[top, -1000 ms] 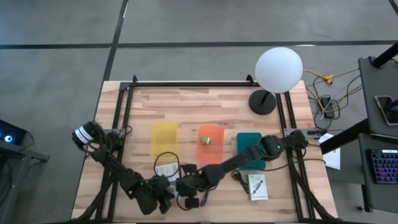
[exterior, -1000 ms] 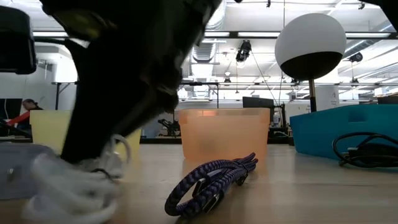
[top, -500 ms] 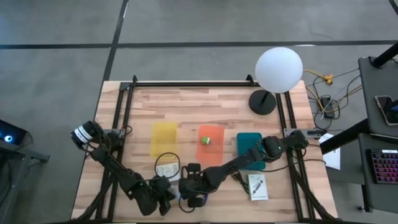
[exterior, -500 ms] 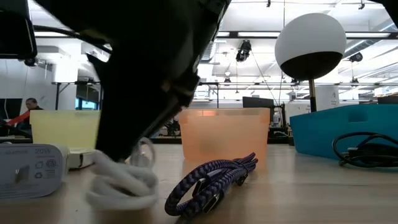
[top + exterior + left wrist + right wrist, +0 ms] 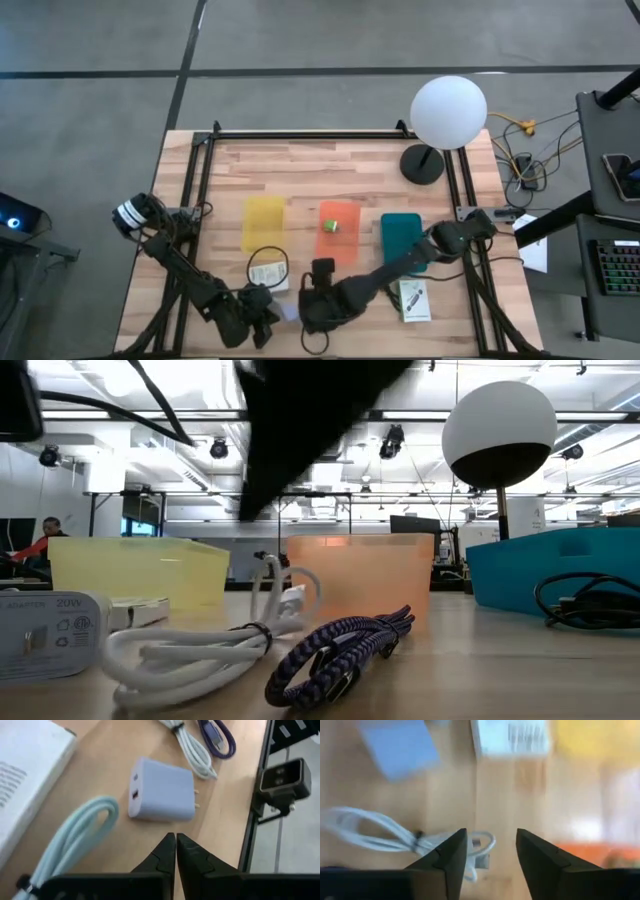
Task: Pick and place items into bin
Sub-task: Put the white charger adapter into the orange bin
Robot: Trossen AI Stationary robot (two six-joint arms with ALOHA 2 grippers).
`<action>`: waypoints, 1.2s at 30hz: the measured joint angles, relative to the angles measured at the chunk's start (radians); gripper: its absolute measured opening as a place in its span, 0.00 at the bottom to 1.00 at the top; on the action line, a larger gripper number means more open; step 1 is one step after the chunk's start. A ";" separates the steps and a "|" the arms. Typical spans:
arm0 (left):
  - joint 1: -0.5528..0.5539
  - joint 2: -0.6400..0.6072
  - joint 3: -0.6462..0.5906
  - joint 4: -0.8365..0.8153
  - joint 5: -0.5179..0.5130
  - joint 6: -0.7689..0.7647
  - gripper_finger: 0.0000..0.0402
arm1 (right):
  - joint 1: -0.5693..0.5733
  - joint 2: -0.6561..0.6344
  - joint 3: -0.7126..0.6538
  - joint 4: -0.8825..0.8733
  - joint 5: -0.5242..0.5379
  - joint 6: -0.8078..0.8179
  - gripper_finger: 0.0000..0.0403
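Observation:
The white cord's plug end [image 5: 292,600] is under my right gripper's open fingers, which are short of the pale-purple charger [image 5: 50,638]. Next, my right gripper moves across and straddles the charger before it closes.
A coiled white cord [image 5: 200,650] lies on the table beside a coiled purple cord [image 5: 340,650]. My right gripper [image 5: 490,840] hangs open above the white cord [image 5: 395,840], clear of it; in the high view it is near the front edge [image 5: 314,312]. My left gripper [image 5: 175,837] is shut just left of it [image 5: 266,320], above bare wood in front of a pale-purple charger [image 5: 162,790], touching nothing. A pale-blue cord [image 5: 75,840] and a white box [image 5: 25,775] lie close by. A green cube [image 5: 331,226] sits in the orange bin [image 5: 339,245].
A yellow bin [image 5: 264,222], the orange bin and a teal bin [image 5: 402,240] stand in a row mid-table. A white printed packet [image 5: 413,299] lies front right, a black cord [image 5: 590,600] before the teal bin. A globe lamp [image 5: 447,112] stands far right.
My right gripper has drawn the white cord a little toward the table's right, then opened, let it go and risen, tipping as it went. The cord now lies slack on the table beside the purple cord.

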 joint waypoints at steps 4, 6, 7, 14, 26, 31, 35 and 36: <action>-0.013 0.000 0.000 -0.001 0.000 0.000 0.00 | 0.008 -0.022 0.002 0.110 -0.049 -0.165 0.47; -0.015 0.000 0.000 0.000 0.000 0.000 0.00 | -0.004 -0.010 0.000 0.148 -0.139 -0.222 0.47; -0.015 0.001 0.000 0.000 0.000 0.000 0.00 | -0.012 0.000 0.000 0.173 -0.189 -0.226 0.47; -0.015 0.003 -0.004 0.002 0.000 -0.002 0.00 | -0.054 0.033 -0.005 0.206 -0.208 -0.089 0.41; 0.020 0.003 -0.016 0.012 0.013 -0.053 0.00 | -0.068 0.090 -0.015 0.229 -0.342 0.015 0.25; 0.040 0.014 -0.016 0.024 0.013 -0.020 0.00 | -0.067 0.090 -0.015 0.281 -0.345 0.019 0.23; 0.044 0.037 -0.016 0.066 0.018 -0.018 0.00 | -0.066 0.090 -0.015 0.281 -0.351 0.021 0.24; 0.044 0.043 -0.016 0.076 0.019 -0.015 0.00 | -0.066 0.090 -0.015 0.282 -0.351 0.020 0.25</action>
